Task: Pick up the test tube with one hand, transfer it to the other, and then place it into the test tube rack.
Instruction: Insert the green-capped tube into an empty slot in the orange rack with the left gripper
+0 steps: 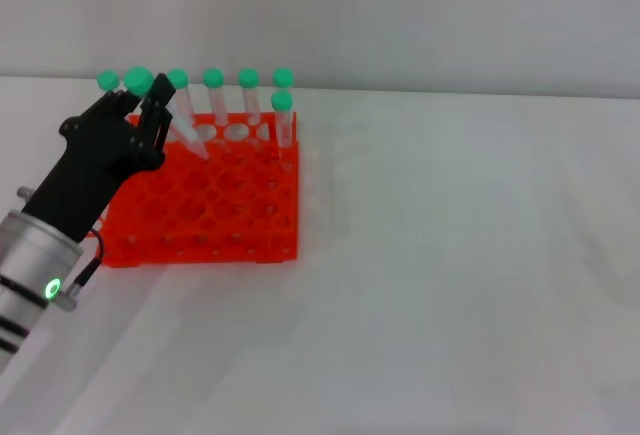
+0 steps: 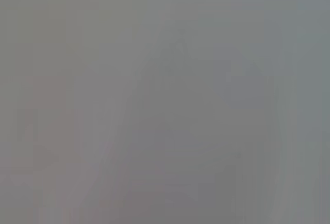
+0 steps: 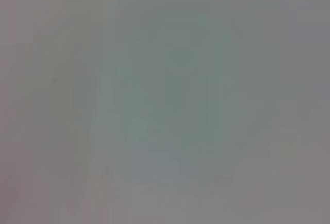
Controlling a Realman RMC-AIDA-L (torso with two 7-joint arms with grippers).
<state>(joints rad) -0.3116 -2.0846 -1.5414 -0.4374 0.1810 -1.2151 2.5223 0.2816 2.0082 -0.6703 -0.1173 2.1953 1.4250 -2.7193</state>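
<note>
The test tube (image 1: pixel 188 133) is tilted over the rack, so my left gripper needs to turn it straight up above the free hole (image 1: pixel 237 132) beside the nearer tube before it lowers the tube.
My left gripper (image 1: pixel 148 107), black on a silver-white arm with a green light, hangs over the back left of the orange-red test tube rack (image 1: pixel 215 217). It is shut on the test tube (image 1: pixel 190 133), which is tilted, with its green cap up beside the fingers and its tapered tip down over the rack's top holes. I cannot tell whether the tip touches the rack. The right arm and its gripper are out of the head view. Both wrist views show only a blank grey blur.
Several other green-capped tubes (image 1: pixel 248 95) stand upright in the rack's back rows, one of them (image 1: pixel 283 120) a row nearer at the right end. The rack sits on a white table (image 1: pixel 450 255) that stretches to the right and front.
</note>
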